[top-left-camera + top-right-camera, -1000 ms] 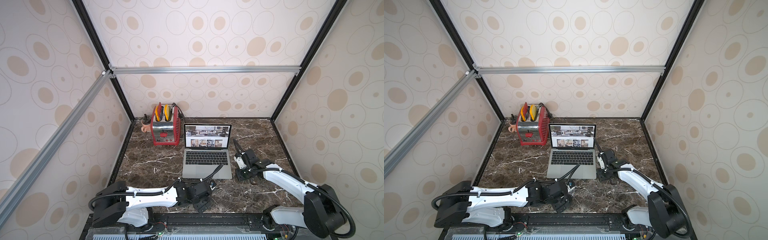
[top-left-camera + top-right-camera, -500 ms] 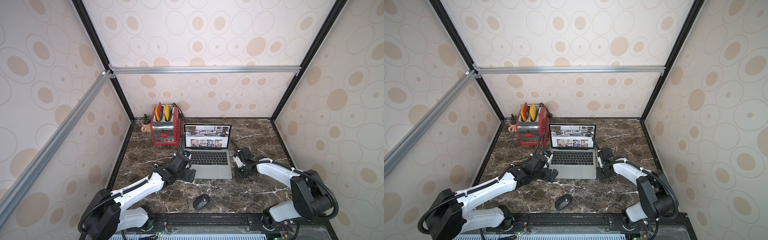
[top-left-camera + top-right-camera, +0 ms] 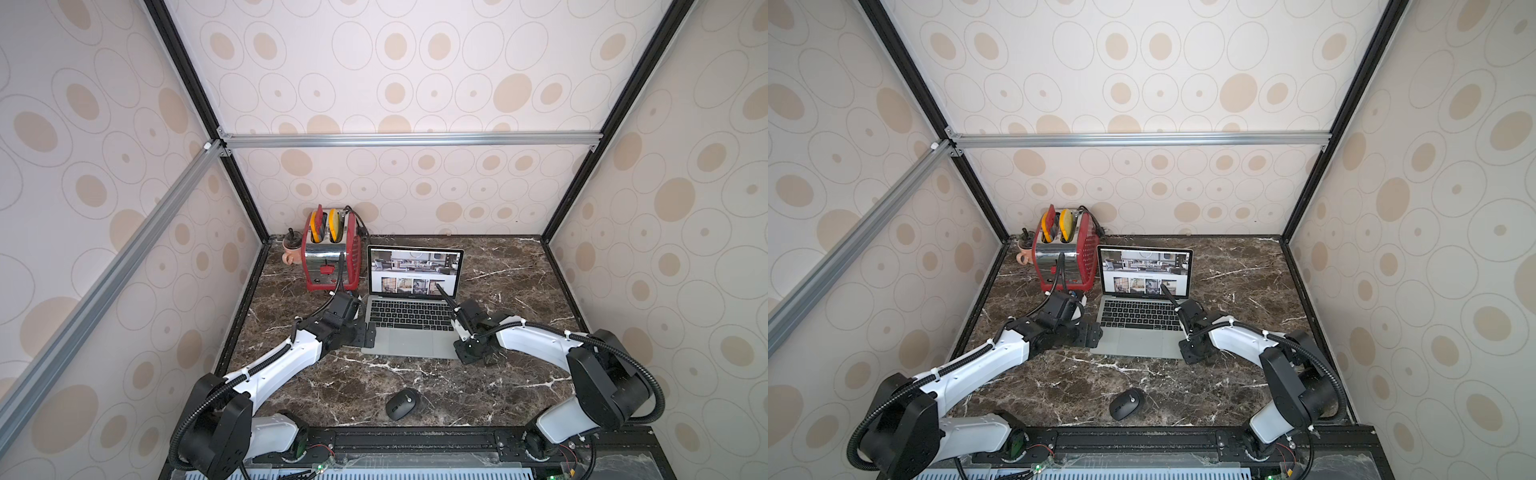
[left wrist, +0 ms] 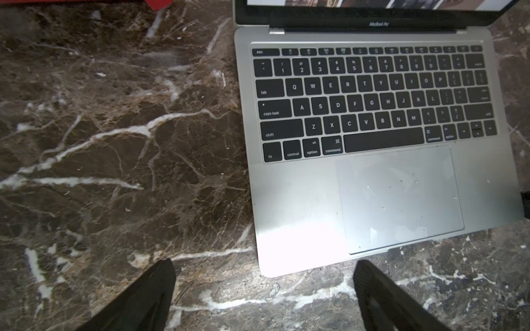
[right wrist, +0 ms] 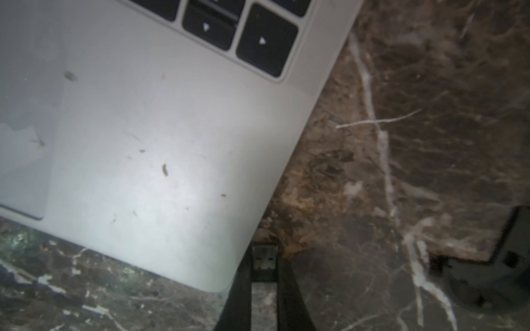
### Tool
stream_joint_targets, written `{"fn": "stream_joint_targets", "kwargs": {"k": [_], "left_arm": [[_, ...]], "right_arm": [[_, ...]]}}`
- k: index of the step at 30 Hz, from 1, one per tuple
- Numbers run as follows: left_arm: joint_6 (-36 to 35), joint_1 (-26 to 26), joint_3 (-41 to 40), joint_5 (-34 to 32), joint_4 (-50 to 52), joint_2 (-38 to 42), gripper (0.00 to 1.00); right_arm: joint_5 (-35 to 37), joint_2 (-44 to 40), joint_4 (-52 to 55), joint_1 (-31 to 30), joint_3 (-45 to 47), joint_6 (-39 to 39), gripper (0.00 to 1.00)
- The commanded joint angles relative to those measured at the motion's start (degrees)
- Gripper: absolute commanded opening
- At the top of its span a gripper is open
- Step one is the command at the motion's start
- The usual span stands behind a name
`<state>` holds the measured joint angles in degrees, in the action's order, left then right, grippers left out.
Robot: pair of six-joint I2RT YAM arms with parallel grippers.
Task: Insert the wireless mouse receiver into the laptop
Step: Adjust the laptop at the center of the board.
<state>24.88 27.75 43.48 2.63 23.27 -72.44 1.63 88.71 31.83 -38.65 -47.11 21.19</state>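
Note:
Next, my right gripper brings the receiver's plug square beside the hinge (image 3: 458,299) only after I turn the laptop, because the laptop's side edge (image 5: 298,144) is crooked to the plug.
The silver-grey laptop (image 3: 409,343) (image 3: 1136,343) stands open mid-table, its screen lit. My right gripper (image 3: 465,351) (image 3: 1190,352) sits low at the laptop's right front corner. In the right wrist view it (image 5: 264,249) is shut on the small black wireless mouse receiver (image 5: 263,259), whose metal plug end lies just beside the laptop's right edge (image 5: 160,137). My left gripper (image 3: 370,334) (image 3: 1094,336) is at the laptop's left front edge. It stands open (image 4: 263,272) and empty, its fingers (image 4: 155,295) straddling the laptop's front-left corner (image 4: 298,200).
A black wireless mouse (image 3: 402,404) (image 3: 1125,404) lies on the marble table near its front edge. A red toaster (image 3: 330,253) (image 3: 1065,253) and a pink mug (image 3: 291,253) (image 3: 1023,253) stand at the back left, close behind my left arm.
My left arm swung from the table's front, over the mouse, up to the laptop's left side, leaving the mouse in plain view. My right gripper stayed at the laptop's right front corner.

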Motion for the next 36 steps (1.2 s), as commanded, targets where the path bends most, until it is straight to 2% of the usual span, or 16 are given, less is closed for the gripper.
{"fn": "stream_joint_targets", "kwargs": {"k": [1,10,15,19,25,29,32,36], "left_arm": [[0.1,-0.8,3.1,0.0,2.9,1.3,0.99],[-1.5,-2.3,4.3,0.0,5.1,1.8,0.99],[-1.8,-4.9,5.2,2.4,5.3,1.3,0.99],[-3.6,-7.3,7.9,6.7,5.9,-1.6,0.99],[-7.5,-12.3,13.7,13.7,7.9,-9.4,0.99],[-8.2,-14.8,15.8,16.5,6.2,-14.4,0.99],[-8.5,-15.0,17.9,17.1,7.7,-18.2,0.99],[-7.9,-15.1,18.7,18.2,6.9,-20.8,0.99]], "right_arm": [[-2.9,2.1,-2.0,-2.9,-0.8,1.5,0.00],[-4.0,2.9,-4.6,-11.2,-2.6,4.2,0.00],[-5.2,4.5,-5.3,-13.5,-4.9,2.1,0.00],[-4.0,1.0,1.3,-12.9,-7.9,-9.6,0.00],[-3.7,0.5,16.1,-4.9,-16.4,-29.6,0.00],[-13.0,2.6,17.8,-0.5,-20.1,-38.3,0.00],[-21.7,4.6,19.0,-1.0,-20.4,-37.2,0.00],[-26.8,2.5,16.9,-2.8,-15.4,-32.6,0.00]]}}
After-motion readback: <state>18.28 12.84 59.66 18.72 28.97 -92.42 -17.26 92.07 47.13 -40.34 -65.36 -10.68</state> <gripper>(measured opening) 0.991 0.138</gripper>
